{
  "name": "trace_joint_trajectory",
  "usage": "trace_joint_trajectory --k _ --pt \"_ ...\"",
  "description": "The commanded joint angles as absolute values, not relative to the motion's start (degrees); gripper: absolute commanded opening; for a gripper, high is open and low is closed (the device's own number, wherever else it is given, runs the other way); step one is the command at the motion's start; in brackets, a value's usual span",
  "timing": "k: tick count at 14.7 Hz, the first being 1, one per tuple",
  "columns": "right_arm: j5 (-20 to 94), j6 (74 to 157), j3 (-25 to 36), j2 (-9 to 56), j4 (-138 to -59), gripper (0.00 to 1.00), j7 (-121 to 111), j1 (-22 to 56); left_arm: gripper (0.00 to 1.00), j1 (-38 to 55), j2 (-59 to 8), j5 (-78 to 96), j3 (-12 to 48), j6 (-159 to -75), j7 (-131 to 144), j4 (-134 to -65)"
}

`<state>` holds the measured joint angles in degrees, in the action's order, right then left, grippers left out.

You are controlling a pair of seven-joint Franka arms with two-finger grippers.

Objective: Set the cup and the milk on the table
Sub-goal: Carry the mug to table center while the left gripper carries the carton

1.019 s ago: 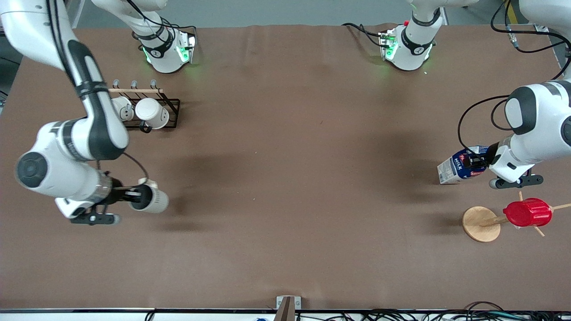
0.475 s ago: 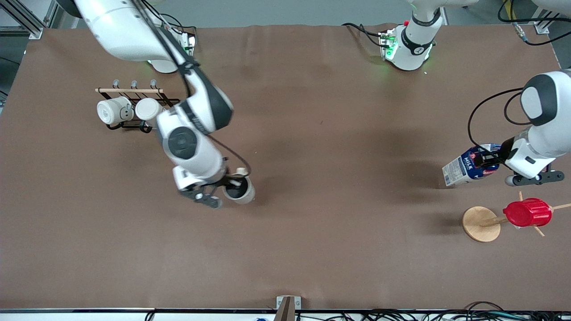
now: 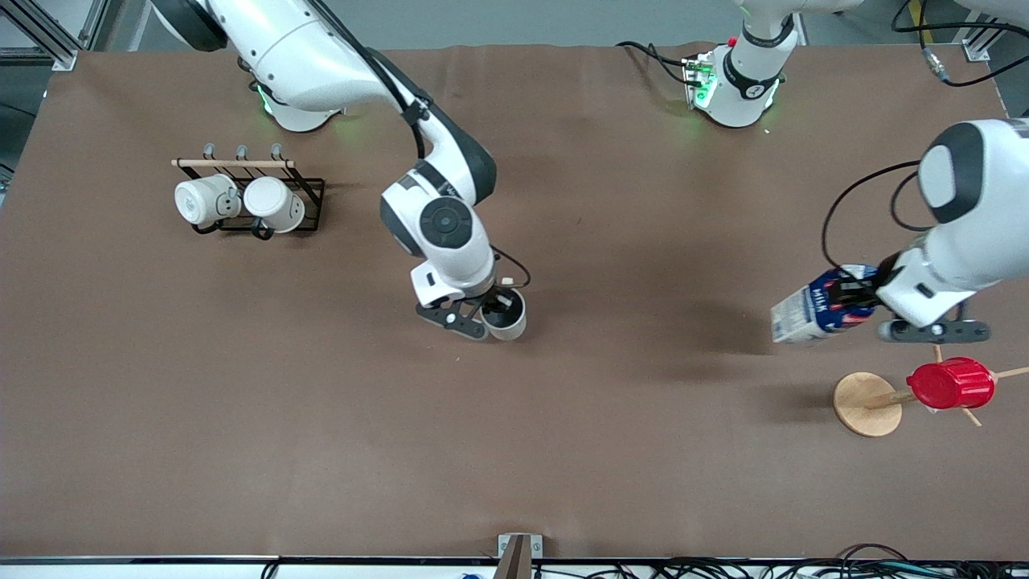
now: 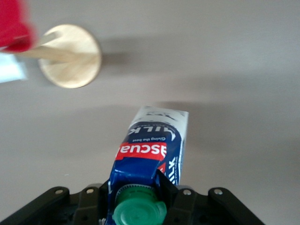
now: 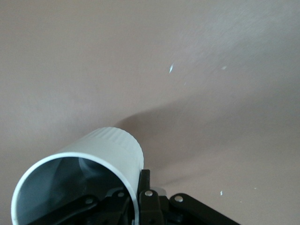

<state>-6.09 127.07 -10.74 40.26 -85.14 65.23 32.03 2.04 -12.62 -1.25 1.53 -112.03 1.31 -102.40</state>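
Observation:
My right gripper should bring the cup (image 3: pixel 507 318), which hangs tilted over the middle, upright and back away before my left gripper puts the milk beside the cup.
The off-white cup (image 3: pixel 508 320) hangs tilted over the middle of the brown table (image 3: pixel 563 450), its grey inside facing up. My right gripper (image 3: pixel 492 309) is shut on its rim, with one finger (image 5: pixel 144 183) outside the cup's (image 5: pixel 110 149) wall and the other inside. The blue-and-white milk (image 3: pixel 805 314) carton is tilted in the air over the left arm's end of the table. My left gripper (image 3: pixel 854 299) is shut on its top, beside the green cap (image 4: pixel 139 212). The red logo and the "MILK" lettering show on the milk (image 4: pixel 154 145) carton in the left wrist view.
A black wire rack (image 3: pixel 309 205) with two white mugs (image 3: pixel 241 201) stands near the right arm's base. A wooden stand with a round base (image 3: pixel 867 404) carries a red ribbed cup (image 3: pixel 949 383), nearer the front camera than the milk.
The right arm has swung the cup from its own end of the table to over the middle. The left gripper has shut on the milk and carried it slightly toward the middle.

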Motion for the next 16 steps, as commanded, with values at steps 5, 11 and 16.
trace_joint_trajectory --k 5,11,16 --pt "-9.66 131.13 -10.46 42.97 -84.29 0.05 67.76 35.59 0.00 2.55 -17.92 -7.18 15.88 -110.39 19.30 -97.82" --pt "-10.02 131.31 -10.46 42.98 -83.94 1.00 68.47 35.42 0.00 2.72 -24.68 -10.28 26.88 -110.39 34.95 -93.26" --pt "-9.67 121.58 -10.63 32.82 -83.93 1.00 67.41 30.42 0.00 3.69 -30.23 -16.43 32.95 -110.04 44.20 -89.74"
